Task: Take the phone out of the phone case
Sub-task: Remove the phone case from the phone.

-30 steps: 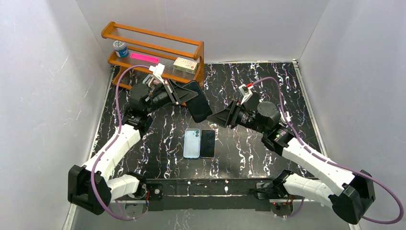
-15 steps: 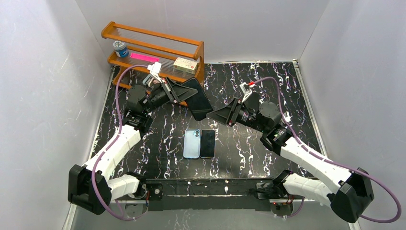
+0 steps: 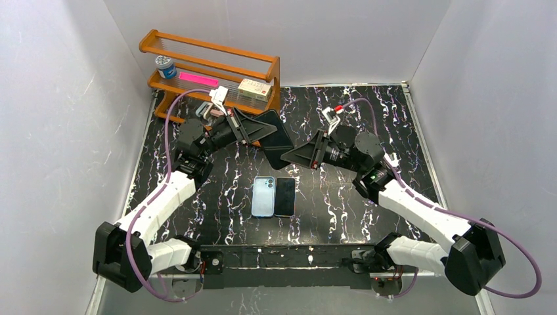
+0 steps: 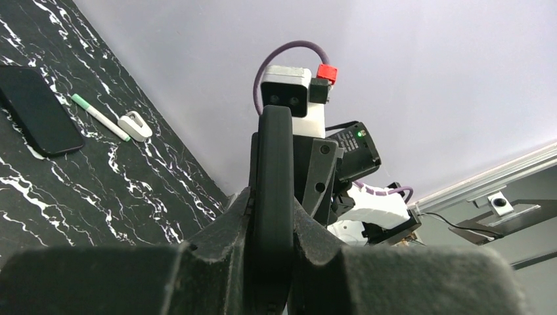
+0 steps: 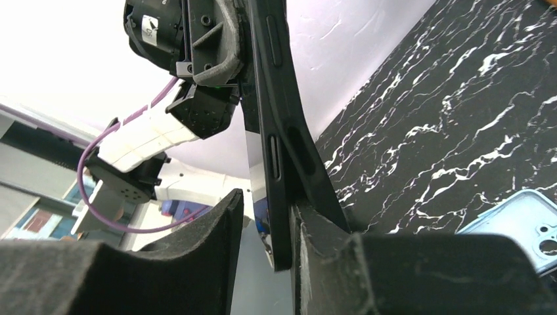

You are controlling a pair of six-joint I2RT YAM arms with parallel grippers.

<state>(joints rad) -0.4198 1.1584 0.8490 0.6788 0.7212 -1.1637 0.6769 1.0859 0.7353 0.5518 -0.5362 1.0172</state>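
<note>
The robot's left gripper is clamping phone and case together (image 3: 278, 136), so the right gripper needs to hold the phone's lower end (image 3: 274, 163) while the left gripper opens and grips only the case's edge.
A black phone in a black case (image 3: 276, 135) is held tilted above the table, its screen facing up. My left gripper (image 3: 255, 131) is shut on its upper end; in the left wrist view the case (image 4: 272, 157) stands edge-on between my left gripper (image 4: 270, 197). My right gripper (image 3: 291, 155) is open and straddles the lower end. In the right wrist view the phone in its case (image 5: 274, 151) sits between the jaws of my right gripper (image 5: 266, 210): the right finger touches the case back, and a gap shows on the screen side.
A light blue empty case (image 3: 263, 196) and a bare black phone (image 3: 285, 196) lie side by side at the table's middle front. A wooden rack (image 3: 217, 51) with a jar, pink item and box stands at the back left. A green pen (image 4: 98, 117) and a small white object (image 4: 134, 126) lie on the table.
My right gripper has shifted only slightly, and its jaws straddle the held phone's lower end. My left gripper has shifted the phone slightly right and up.
</note>
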